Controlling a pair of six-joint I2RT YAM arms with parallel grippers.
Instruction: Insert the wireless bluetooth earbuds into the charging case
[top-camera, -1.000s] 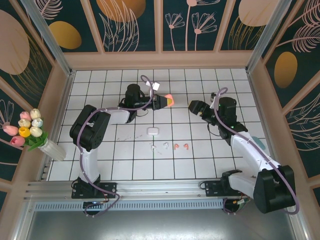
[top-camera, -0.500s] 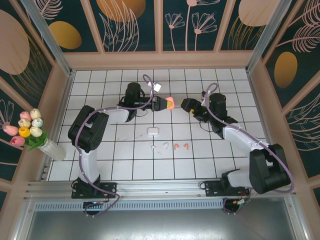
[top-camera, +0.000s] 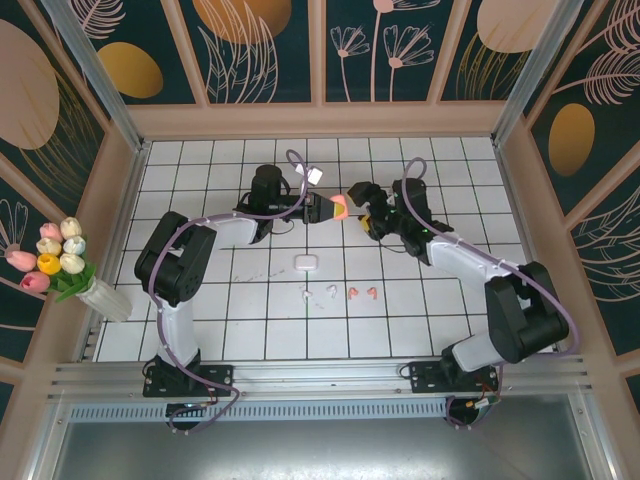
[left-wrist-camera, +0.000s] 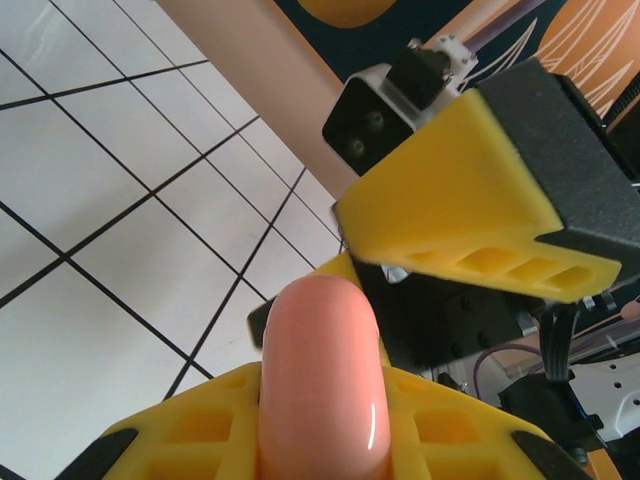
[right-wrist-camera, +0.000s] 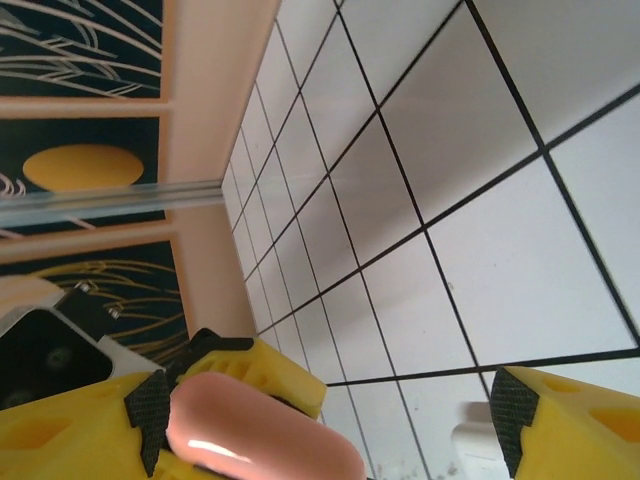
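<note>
My left gripper's fingers are far over the salmon-pink charging case (left-wrist-camera: 325, 375), so my right gripper should hold its loose end (right-wrist-camera: 268, 437) while my left gripper takes a shallower grip.
My left gripper (top-camera: 328, 207) is shut on a salmon-pink charging case (top-camera: 341, 208), holding it above the tiles at the back middle. The left wrist view has the case (left-wrist-camera: 320, 380) clamped between my yellow fingers (left-wrist-camera: 190, 430). My right gripper (top-camera: 360, 202) stands open right at the case's free end. In the right wrist view the case (right-wrist-camera: 260, 435) lies between its pads, close to the left one (right-wrist-camera: 150, 420). On the tiles lie a white charging case (top-camera: 306, 262), two white earbuds (top-camera: 306, 295) (top-camera: 330, 290) and two pink earbuds (top-camera: 352, 292) (top-camera: 372, 292).
A vase of tulips (top-camera: 60, 262) stands at the left wall. Wooden walls (top-camera: 320, 120) close in the tiled floor at the back and sides. The white charging case (right-wrist-camera: 470, 450) also shows low in the right wrist view.
My right arm has swung left across the tiles, bringing its open gripper up to the pink case. The left gripper and the case have stayed in place.
</note>
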